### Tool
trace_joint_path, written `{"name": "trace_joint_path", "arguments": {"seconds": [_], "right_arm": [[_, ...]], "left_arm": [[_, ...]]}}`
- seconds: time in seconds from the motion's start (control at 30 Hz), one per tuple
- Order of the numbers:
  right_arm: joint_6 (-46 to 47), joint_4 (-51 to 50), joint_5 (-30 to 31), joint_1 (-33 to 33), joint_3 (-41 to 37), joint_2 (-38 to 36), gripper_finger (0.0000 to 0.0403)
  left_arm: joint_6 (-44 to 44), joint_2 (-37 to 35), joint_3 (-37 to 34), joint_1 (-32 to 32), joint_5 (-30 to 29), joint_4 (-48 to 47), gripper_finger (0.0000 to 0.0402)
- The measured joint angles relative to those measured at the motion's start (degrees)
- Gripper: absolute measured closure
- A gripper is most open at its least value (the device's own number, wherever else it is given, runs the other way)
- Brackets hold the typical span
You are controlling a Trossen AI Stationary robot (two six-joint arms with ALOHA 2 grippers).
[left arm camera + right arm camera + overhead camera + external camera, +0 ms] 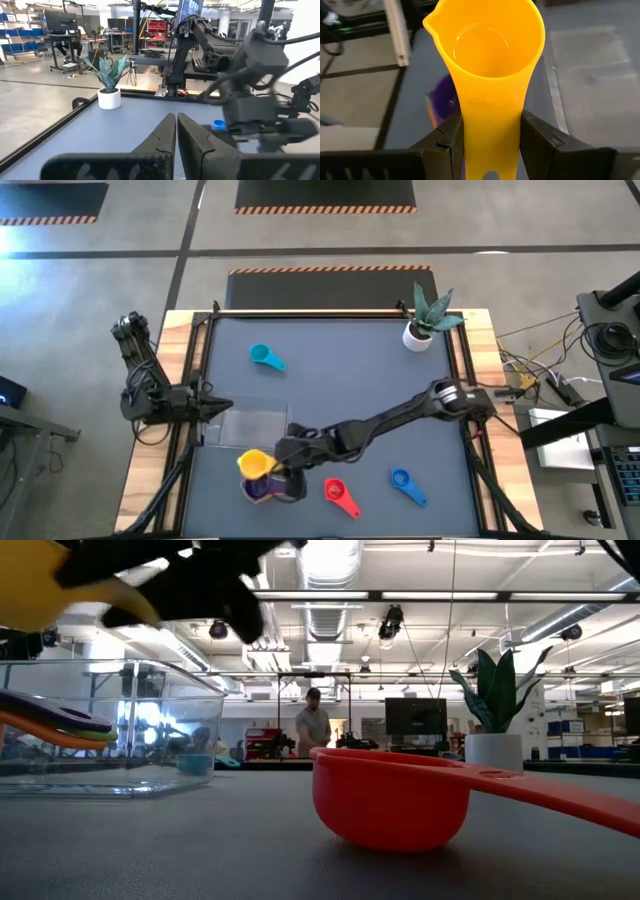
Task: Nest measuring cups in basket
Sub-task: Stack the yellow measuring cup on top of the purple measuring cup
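The yellow cup's bowl is facing upward and its handle points the same way as the purple cup's, so the robot's right gripper goes on lowering until the bowl nests inside.
My right gripper reaches across the table and is shut on the yellow measuring cup, which is high in the low view. Just below it a purple cup sits stacked on an orange one; purple, green and orange handles show at the clear basket. This stack is outside the basket, on the mat just in front of it. The cyan cup, red cup and blue cup rest on the mat. My left gripper waits shut at the table's left edge. My right gripper pinches the yellow cup's flat handle between its two fingers, one on each long edge, just behind the bowl. The bowl points away from the fingers, mouth up and roughly level. The cup is lifted clear, above the purple cup.
A white pot with a spiky green plant stands at the far right corner. The red cup lies near the table's near edge, right of the stack. Bare mat lies in the table's middle, between the cyan cup and the right arm.
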Motion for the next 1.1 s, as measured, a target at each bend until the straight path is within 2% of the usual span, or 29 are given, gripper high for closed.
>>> {"name": "trace_joint_path", "arguments": {"seconds": [0.17, 0.3, 0.43, 0.7, 1.1], "right_arm": [[-2.0, -7.6, -1.3, 0.8, 8.7, 4.9, 0.027], [-2.0, -10.7, -1.4, 1.3, 11.9, 7.7, 0.0269], [-2.0, -11.6, -1.6, 1.9, 13.4, 9.3, 0.0255], [-2.2, -12.9, -1.5, 2.5, 13.9, 9.5, 0.0263], [0.2, -12.9, -1.1, 2.5, 13.7, 9.9, 0.0206]], "left_arm": [[-1.2, 0.0, 0.0, 0.0, 0.1, -0.8, 0.0402], [-1.8, 0.0, 0.0, 0.0, 0.1, -0.8, 0.0402], [-1.8, 0.0, 0.0, 0.0, 0.1, -0.8, 0.0402], [-1.8, 0.1, 0.0, 0.0, 0.2, -0.7, 0.0402], [-1.9, 1.1, 0.0, 0.0, 0.6, -0.7, 0.0402]]}}
